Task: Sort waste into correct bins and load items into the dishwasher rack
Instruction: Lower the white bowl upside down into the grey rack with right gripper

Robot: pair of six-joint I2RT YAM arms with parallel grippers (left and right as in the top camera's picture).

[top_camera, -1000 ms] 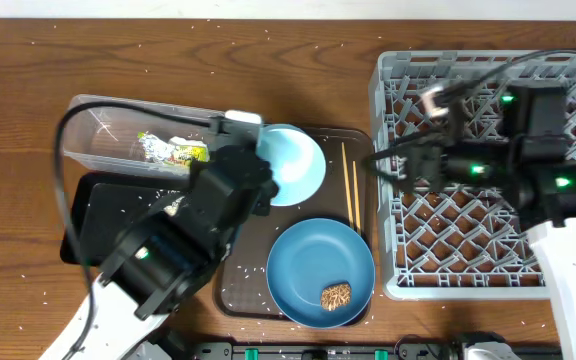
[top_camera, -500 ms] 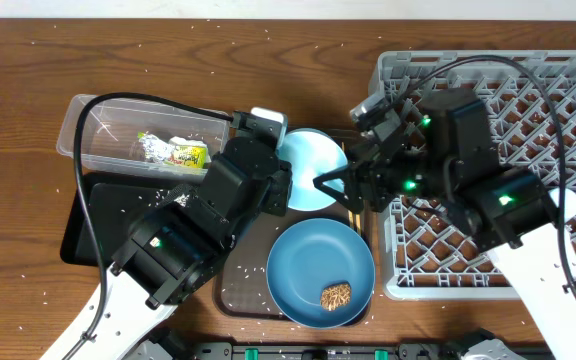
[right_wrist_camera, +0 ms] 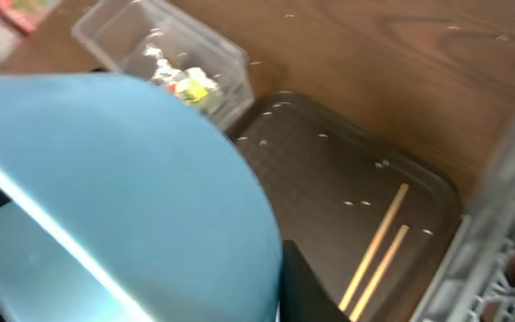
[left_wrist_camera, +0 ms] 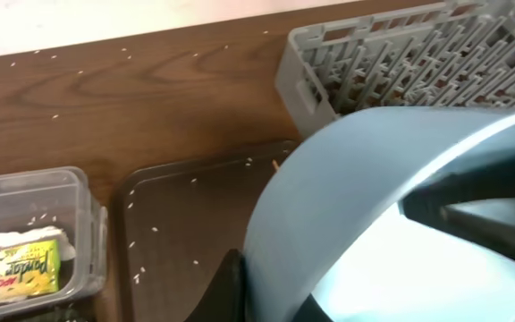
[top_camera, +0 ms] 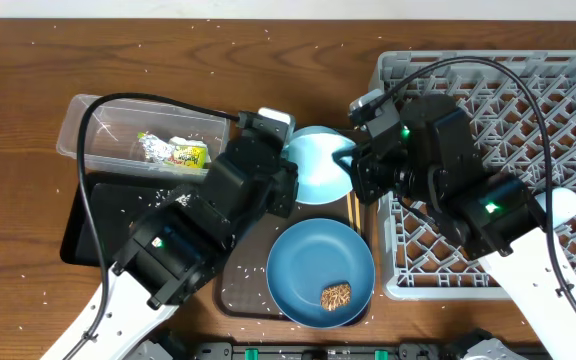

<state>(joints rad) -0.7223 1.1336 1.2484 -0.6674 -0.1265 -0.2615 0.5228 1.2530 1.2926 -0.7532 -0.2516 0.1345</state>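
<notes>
The light blue bowl (top_camera: pixel 320 170) is held by both my left gripper and my right gripper, so my left gripper should open first, and then my right gripper should take the bowl to the grey dishwasher rack (top_camera: pixel 508 122).
The light blue bowl (top_camera: pixel 318 168) hangs over the brown serving tray (top_camera: pixel 243 292), held from both sides. My left gripper (top_camera: pixel 290 186) is shut on its left rim, one finger (left_wrist_camera: pixel 231 286) pressed on the outer wall. My right gripper (top_camera: pixel 354 170) grips the opposite rim, its finger (right_wrist_camera: pixel 307 284) tight against the light blue bowl. Below lie the chopsticks (top_camera: pixel 351 205) and the blue plate (top_camera: pixel 313 262) carrying a brown food chunk (top_camera: pixel 336 295). The grey dishwasher rack (top_camera: pixel 568 110) stands at the right.
The clear tub (top_camera: pixel 108 125) at the left holds a yellow-green wrapper (top_camera: pixel 186 155) and foil (top_camera: pixel 152 148). A black tray (top_camera: pixel 93 225) lies in front of it. Rice grains are scattered over the table. A white object (top_camera: pixel 563 205) lies in the rack.
My right arm swung left from over the rack to the light blue bowl and closed on its rim. The left gripper carried the light blue bowl a little to the right.
</notes>
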